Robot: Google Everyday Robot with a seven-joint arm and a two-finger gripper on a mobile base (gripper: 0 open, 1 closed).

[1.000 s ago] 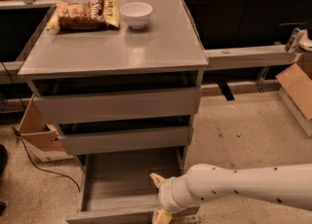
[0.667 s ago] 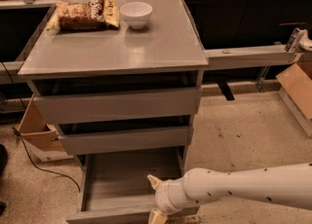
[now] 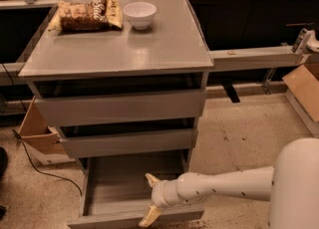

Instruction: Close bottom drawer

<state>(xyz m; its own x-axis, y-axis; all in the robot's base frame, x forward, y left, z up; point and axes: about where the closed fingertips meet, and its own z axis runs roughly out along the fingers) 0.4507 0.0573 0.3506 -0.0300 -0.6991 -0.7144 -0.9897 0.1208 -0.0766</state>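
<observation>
My open fingers straddle the bottom drawer's front panel, so my gripper should keep moving down until it can close on the panel's top edge.
The bottom drawer of the grey cabinet is pulled far out, and its inside shows as bare grey wood grain. Its thin front panel lies at the bottom edge of the view. My gripper is at the end of the white arm reaching in from the right. It is open, with one finger over the drawer's inside and the other at the front panel. It holds nothing. The middle and top drawers above are nearly shut.
On the cabinet top are a white bowl and a snack bag. A cardboard box stands left of the cabinet with a black cable on the floor. Another cardboard piece is at the right. A low shelf rail runs behind.
My arm and gripper have shifted slightly left along the drawer's front. The drawer stands as far out as before.
</observation>
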